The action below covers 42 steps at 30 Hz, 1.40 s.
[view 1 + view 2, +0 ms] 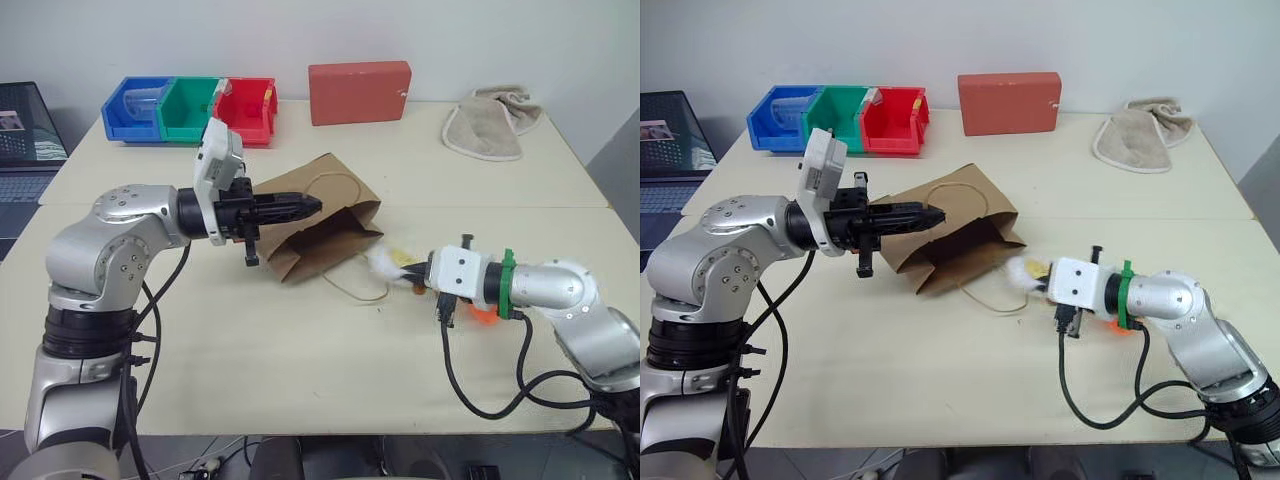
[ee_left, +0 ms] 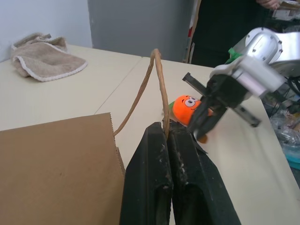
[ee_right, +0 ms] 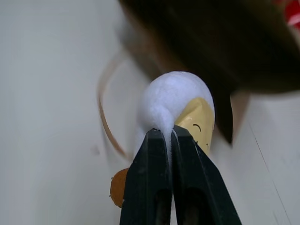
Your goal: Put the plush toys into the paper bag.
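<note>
The paper bag's opening (image 1: 346, 233) is wide and faces the egg toy, so the robot's right gripper should keep going into the paper bag (image 1: 316, 248) and let go of the egg toy inside.
The brown paper bag (image 1: 325, 225) lies on its side mid-table, its mouth facing right. My left gripper (image 1: 315, 206) is shut on the bag's upper loop handle (image 2: 159, 84) and holds that edge up. My right gripper (image 3: 168, 133) is shut on the white egg plush toy (image 3: 176, 108), pinching its fluffy edge. The egg toy (image 1: 385, 262) hangs just right of the bag's mouth, outside it. The orange carrot plush toy (image 2: 187, 107) lies on the table under my right wrist, largely hidden there in the head views.
The bag's other handle loop (image 1: 355, 290) trails on the table below its mouth. At the back stand a red box (image 1: 360, 92) and blue (image 1: 138, 108), green (image 1: 192, 108) and red (image 1: 245, 108) bins. A beige towel (image 1: 490, 125) lies back right, a laptop (image 1: 25, 140) far left.
</note>
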Each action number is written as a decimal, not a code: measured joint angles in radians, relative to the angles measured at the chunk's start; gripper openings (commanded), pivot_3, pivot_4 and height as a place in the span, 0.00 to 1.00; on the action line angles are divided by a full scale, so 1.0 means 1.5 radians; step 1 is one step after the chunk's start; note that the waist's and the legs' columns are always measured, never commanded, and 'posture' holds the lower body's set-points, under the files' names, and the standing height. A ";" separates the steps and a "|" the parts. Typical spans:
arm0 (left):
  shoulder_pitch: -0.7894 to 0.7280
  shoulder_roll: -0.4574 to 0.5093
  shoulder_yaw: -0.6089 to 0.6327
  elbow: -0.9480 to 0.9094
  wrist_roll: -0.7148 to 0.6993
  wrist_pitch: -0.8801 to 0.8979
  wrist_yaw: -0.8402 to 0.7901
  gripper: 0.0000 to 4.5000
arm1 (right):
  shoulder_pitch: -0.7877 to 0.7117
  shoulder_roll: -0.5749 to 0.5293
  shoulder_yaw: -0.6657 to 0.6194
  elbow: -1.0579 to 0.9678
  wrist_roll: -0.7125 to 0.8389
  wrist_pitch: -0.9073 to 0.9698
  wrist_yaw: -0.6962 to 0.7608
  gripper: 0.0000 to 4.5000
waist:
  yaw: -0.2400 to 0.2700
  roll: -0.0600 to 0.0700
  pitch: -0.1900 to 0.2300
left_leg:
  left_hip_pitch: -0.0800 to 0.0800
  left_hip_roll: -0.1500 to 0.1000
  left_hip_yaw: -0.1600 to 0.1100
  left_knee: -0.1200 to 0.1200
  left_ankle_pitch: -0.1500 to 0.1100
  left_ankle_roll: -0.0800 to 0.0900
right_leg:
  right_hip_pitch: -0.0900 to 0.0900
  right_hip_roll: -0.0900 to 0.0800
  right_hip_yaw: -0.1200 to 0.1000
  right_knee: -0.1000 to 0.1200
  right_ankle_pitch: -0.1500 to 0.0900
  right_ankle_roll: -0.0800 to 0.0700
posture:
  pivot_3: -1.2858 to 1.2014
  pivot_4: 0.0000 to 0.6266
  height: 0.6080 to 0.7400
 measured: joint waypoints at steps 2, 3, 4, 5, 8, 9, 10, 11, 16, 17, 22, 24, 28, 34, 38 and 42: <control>0.000 -0.002 -0.001 0.002 0.000 0.000 -0.006 0.00 | -0.029 0.043 0.010 -0.001 0.035 0.040 -0.003 0.00 | 0.000 0.000 0.000 | 0.000 0.000 0.000 0.000 0.000 0.000 | 0.000 0.000 0.000 0.000 0.000 0.000 | 0.52 0.24 1.00; -0.001 -0.004 -0.002 0.002 0.000 0.001 -0.007 0.00 | -0.053 0.059 0.029 0.016 0.029 0.044 -0.011 0.00 | 0.000 0.000 0.000 | 0.000 0.000 0.000 0.001 0.000 0.000 | 0.000 0.000 0.000 0.000 0.000 0.000 | 0.52 0.24 1.00; 0.000 -0.005 -0.003 0.003 0.000 0.001 -0.008 0.00 | -0.071 0.070 0.044 0.034 0.016 0.043 -0.021 0.00 | 0.000 0.000 0.000 | 0.000 0.000 0.000 0.001 0.000 0.000 | 0.000 0.000 0.000 0.001 0.000 0.000 | 0.52 0.24 1.00; -0.002 -0.006 -0.004 0.002 -0.001 0.002 -0.008 0.00 | -0.091 0.085 0.061 0.059 -0.005 0.037 -0.035 0.00 | 0.000 0.000 0.000 | 0.000 0.000 0.000 0.001 0.000 0.000 | 0.000 0.000 0.000 0.001 0.000 0.000 | 0.52 0.24 1.00; -0.005 -0.007 -0.005 0.001 -0.003 0.006 -0.010 0.00 | -0.139 0.149 0.126 0.179 -0.105 -0.018 -0.098 0.00 | -0.001 0.000 0.000 | 0.000 0.000 0.000 0.001 0.000 0.000 | -0.001 0.000 0.000 0.001 0.000 0.000 | 0.52 0.24 1.00; -0.006 -0.007 -0.005 0.001 -0.004 0.007 -0.010 0.00 | -0.146 0.165 0.142 0.210 -0.126 -0.029 -0.112 0.00 | -0.001 0.000 0.000 | 0.000 0.000 0.000 0.000 0.000 0.000 | -0.001 0.000 0.000 0.001 0.000 0.000 | 0.52 0.24 1.00; -0.006 -0.007 -0.005 0.001 -0.005 0.008 -0.010 0.00 | -0.149 0.176 0.151 0.230 -0.137 -0.035 -0.120 0.00 | -0.001 0.000 0.000 | 0.000 0.000 0.000 0.000 0.000 0.000 | -0.001 0.000 0.000 0.001 0.000 0.000 | 0.52 0.24 1.00; -0.006 -0.007 -0.005 0.001 -0.007 0.010 -0.009 0.00 | -0.153 0.185 0.160 0.247 -0.151 -0.042 -0.122 0.00 | -0.001 0.000 0.000 | 0.000 0.000 0.000 0.000 0.000 -0.001 | -0.002 0.000 0.000 0.001 0.000 0.000 | 0.52 0.24 1.00; -0.012 -0.009 0.000 0.001 -0.028 0.025 -0.003 0.00 | -0.194 0.260 0.182 0.320 -0.198 -0.060 -0.151 0.00 | -0.001 0.000 0.000 | -0.002 0.000 0.000 0.000 0.001 -0.003 | -0.004 0.000 0.000 0.002 0.000 0.000 | 0.52 0.24 1.00; -0.012 -0.009 0.000 0.000 -0.028 0.026 -0.003 0.00 | -0.200 0.271 0.183 0.327 -0.205 -0.061 -0.156 0.00 | -0.001 0.000 0.000 | -0.002 0.000 0.000 0.000 0.001 -0.003 | -0.004 0.000 0.000 0.002 0.000 0.000 | 0.52 0.24 1.00; -0.012 -0.009 0.003 0.000 -0.027 0.031 -0.001 0.00 | -0.214 0.329 0.181 0.355 -0.221 -0.059 -0.185 0.11 | -0.001 0.000 0.000 | -0.002 0.000 0.000 0.000 0.002 -0.003 | -0.004 0.000 0.000 0.002 0.000 0.000 | 0.52 0.24 1.00; -0.012 -0.009 0.004 0.002 -0.027 0.031 0.003 0.00 | -0.213 0.337 0.178 0.357 -0.225 -0.054 -0.193 0.23 | 0.000 0.000 0.000 | -0.002 0.000 0.000 0.000 0.002 -0.003 | -0.004 0.000 0.000 0.002 0.000 0.000 | 0.52 0.24 1.00; -0.012 -0.013 0.004 0.002 -0.028 0.031 0.006 0.00 | -0.199 0.331 0.176 0.351 -0.227 -0.048 -0.191 0.55 | 0.000 0.000 0.000 | -0.002 0.000 0.000 0.000 0.001 -0.003 | -0.004 0.000 -0.001 0.002 0.000 0.000 | 0.52 0.24 1.00; -0.013 -0.016 0.004 0.003 -0.028 0.031 0.008 0.00 | -0.177 0.316 0.158 0.316 -0.220 -0.026 -0.186 0.93 | -0.001 0.000 0.000 | -0.002 0.000 0.000 0.000 0.001 -0.002 | -0.004 0.000 -0.001 0.002 0.000 0.000 | 0.52 0.24 1.00; -0.013 -0.020 0.004 0.006 -0.025 0.028 0.009 0.00 | -0.146 0.262 0.135 0.209 -0.163 0.034 -0.124 0.93 | 0.000 0.000 0.000 | -0.003 0.000 -0.001 0.000 0.001 -0.002 | -0.004 0.000 -0.001 0.002 0.000 0.000 | 0.52 0.24 1.00; -0.013 -0.025 0.002 0.008 -0.022 0.021 0.010 0.00 | -0.111 0.169 0.077 0.087 -0.077 0.083 -0.047 0.93 | 0.002 0.000 0.000 | -0.003 0.000 -0.001 0.000 0.000 -0.001 | -0.004 0.000 -0.001 0.002 0.000 0.000 | 0.52 0.24 1.00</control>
